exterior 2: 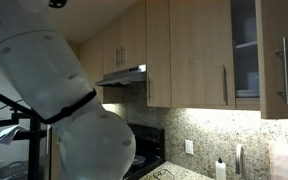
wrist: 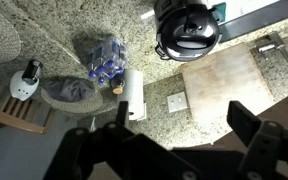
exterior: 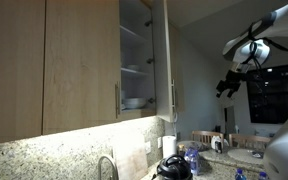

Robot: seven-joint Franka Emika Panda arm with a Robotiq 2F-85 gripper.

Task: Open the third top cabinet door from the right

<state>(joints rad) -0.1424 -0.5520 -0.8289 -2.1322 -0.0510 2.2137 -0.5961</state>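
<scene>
Next, I move around to the door's inner side (exterior: 162,62) and push the cabinet door open wider, because it is partly open and my gripper is out past the door's handle (exterior 2: 285,72).
The third top cabinet door (exterior: 168,55) is swung outward and seen almost edge-on, with its silver bar handle (exterior: 172,100) low on it. Behind it are shelves holding plates (exterior: 134,102). The same door (exterior 2: 284,55) faces the camera beside the exposed shelves (exterior 2: 245,60). My gripper (exterior: 226,85) hangs in the air well to the right of the door, touching nothing. In the wrist view my gripper (wrist: 182,116) is open, its fingers (wrist: 246,118) spread over the speckled counter with nothing between them.
A wider shut door (exterior: 79,60) with a right-edge handle (exterior: 117,98) is next to the open cabinet. On the counter below are a black pressure cooker (wrist: 189,30), a paper towel roll (wrist: 134,95), a pack of blue bottles (wrist: 102,60) and a cutting board (wrist: 224,80). The robot's white body (exterior 2: 74,100) blocks much of an exterior view.
</scene>
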